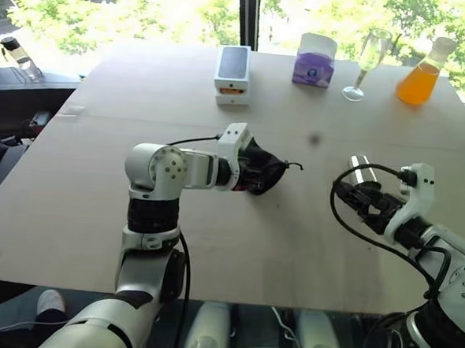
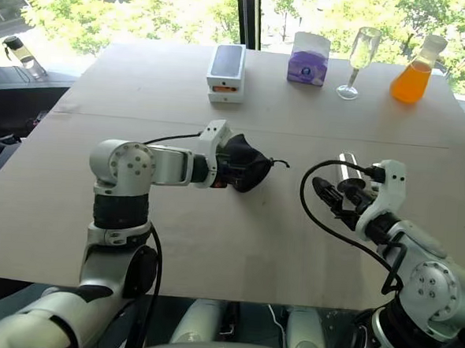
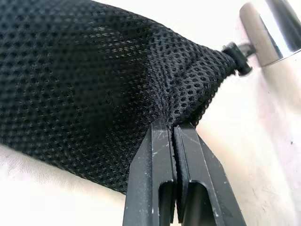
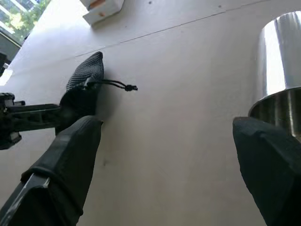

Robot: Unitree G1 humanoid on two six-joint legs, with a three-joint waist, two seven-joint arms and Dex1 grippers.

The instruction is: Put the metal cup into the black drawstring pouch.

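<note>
The pouch [image 1: 268,168] is in my left gripper, away from the metal cup. Next, my right gripper pinches the cup's open rim [image 4: 273,97] and brings the cup over base first.
The black drawstring pouch [image 1: 262,168] is a mesh bag near the middle of the table, its cord end [image 1: 298,165] pointing right. My left gripper [image 3: 174,132] is shut on a fold of the mesh. To the right sits the metal cup [image 1: 359,165], shiny steel, also seen past the pouch [image 3: 275,26]. My right gripper [image 1: 356,199] is open just in front of the cup. The cup [image 4: 277,70] rises beyond one of its fingertips [image 4: 275,165] and touches nothing. Between the two fingers is bare table.
Along the table's far edge stand a white phone box [image 1: 232,73], a purple box [image 1: 314,61], a tall clear glass [image 1: 369,62] and a flask of orange liquid [image 1: 422,75]. A small bottle [image 1: 19,55] stands off the table at far left.
</note>
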